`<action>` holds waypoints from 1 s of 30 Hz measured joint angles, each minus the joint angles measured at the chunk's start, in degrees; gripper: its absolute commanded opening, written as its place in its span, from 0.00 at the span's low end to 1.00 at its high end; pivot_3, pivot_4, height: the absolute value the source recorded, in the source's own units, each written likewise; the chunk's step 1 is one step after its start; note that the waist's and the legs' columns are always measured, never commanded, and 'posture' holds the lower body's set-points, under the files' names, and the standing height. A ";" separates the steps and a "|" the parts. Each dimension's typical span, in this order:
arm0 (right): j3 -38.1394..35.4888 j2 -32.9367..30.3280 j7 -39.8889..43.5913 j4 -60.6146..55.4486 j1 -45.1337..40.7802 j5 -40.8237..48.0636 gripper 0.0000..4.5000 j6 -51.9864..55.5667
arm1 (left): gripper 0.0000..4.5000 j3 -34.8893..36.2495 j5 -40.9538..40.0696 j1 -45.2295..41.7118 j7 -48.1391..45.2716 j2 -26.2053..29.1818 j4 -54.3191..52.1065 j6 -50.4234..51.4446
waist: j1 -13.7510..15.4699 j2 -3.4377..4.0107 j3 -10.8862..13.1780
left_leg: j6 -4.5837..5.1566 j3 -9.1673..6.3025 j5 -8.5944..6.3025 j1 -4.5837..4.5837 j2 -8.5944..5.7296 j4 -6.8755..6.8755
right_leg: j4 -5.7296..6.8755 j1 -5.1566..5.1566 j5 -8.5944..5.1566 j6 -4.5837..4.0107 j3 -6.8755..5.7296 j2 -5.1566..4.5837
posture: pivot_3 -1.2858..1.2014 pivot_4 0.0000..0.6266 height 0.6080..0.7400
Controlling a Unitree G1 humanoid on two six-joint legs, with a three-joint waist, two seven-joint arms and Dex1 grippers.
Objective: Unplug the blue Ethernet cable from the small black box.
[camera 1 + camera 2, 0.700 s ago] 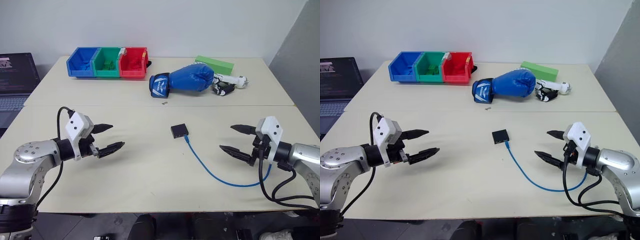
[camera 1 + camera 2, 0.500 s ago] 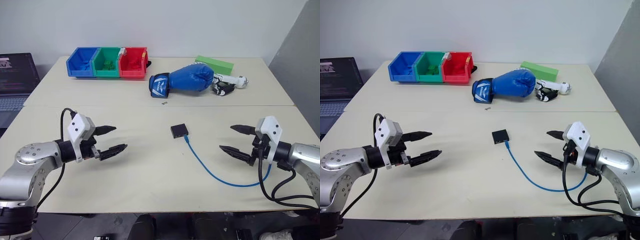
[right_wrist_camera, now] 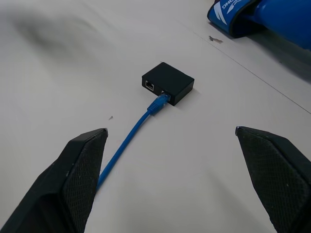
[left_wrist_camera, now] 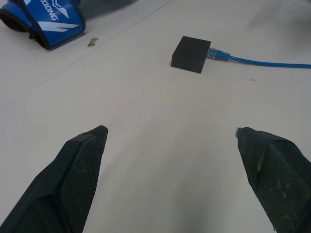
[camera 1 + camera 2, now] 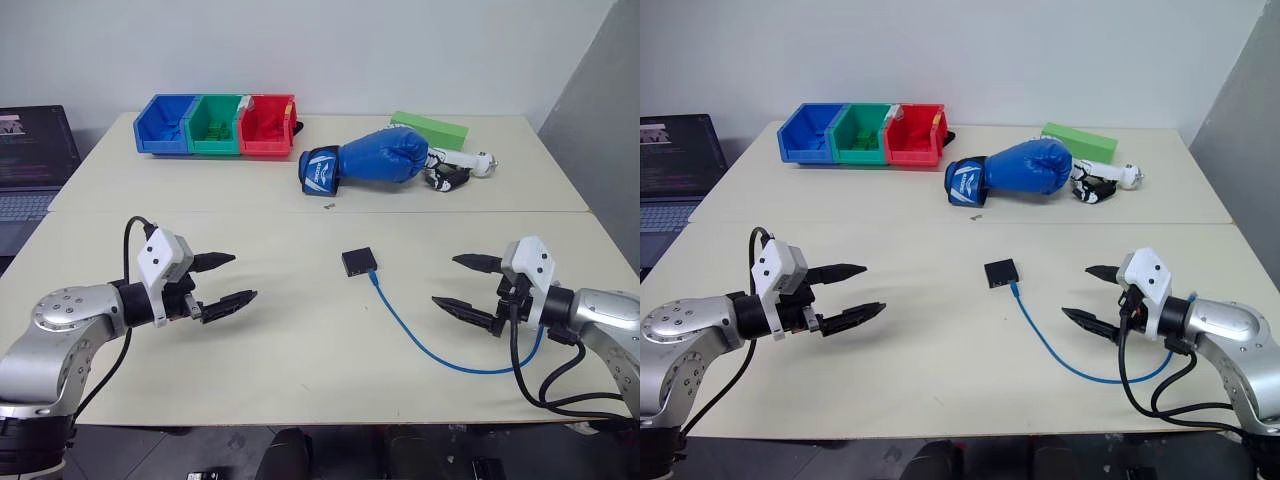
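I expect the blue Ethernet cable [image 3: 158, 104] to stay stuck in the small black box's port [image 3: 165, 94] when I first pull, because the plug is deep inside there.
The small black box [image 5: 358, 261] lies flat near the middle of the cream table [image 5: 300, 360]. The blue Ethernet cable [image 5: 420, 345] is plugged into the box's near right side and curves away toward my right arm. My left gripper [image 5: 228, 279] hovers open well to the left of the box, fingers pointing at it. My right gripper [image 5: 460, 283] hovers open to the right, above the cable's bend. In the right wrist view the box [image 3: 168, 82] and the plugged cable [image 3: 141, 124] sit between the spread fingers.
At the back stand blue, green and red bins [image 5: 216, 124]. A blue boxing glove [image 5: 366, 160], a green block [image 5: 428, 129] and a small white-and-black object [image 5: 456, 170] lie back right. A laptop [image 5: 30, 160] sits at far left.
My right gripper has shifted a little left toward the box and cable. My left gripper has edged slightly right. Box and cable lie unmoved.
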 measured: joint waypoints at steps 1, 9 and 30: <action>0.08 0.07 -0.08 -0.17 0.04 0.00 0.99 0.04 | 1.00 0.00 0.02 -0.16 -0.28 0.03 0.00 -0.05 | 0.00 0.00 0.00 | 0.00 0.00 0.00 0.00 0.00 0.00 | 0.00 0.00 0.00 0.00 0.00 0.00 | 0.52 0.24 1.00; 8.41 4.97 -4.96 -3.10 -0.08 -3.33 0.99 1.25 | 1.00 -3.13 0.72 0.18 -8.42 3.39 0.18 -2.32 | -0.05 0.01 0.00 | 0.00 -0.01 0.00 0.00 0.02 -0.01 | 0.00 -0.01 0.00 0.00 0.00 0.04 | 0.52 0.24 1.00; 20.03 35.52 -36.15 13.04 -9.54 -22.75 0.73 8.55 | 1.00 -9.46 1.93 -5.81 -11.90 2.68 1.14 -5.21 | -0.29 0.07 0.05 | -0.01 0.03 0.01 -0.08 -0.01 0.00 | 0.17 -0.28 -0.01 -0.02 0.04 0.14 | 0.52 0.24 1.00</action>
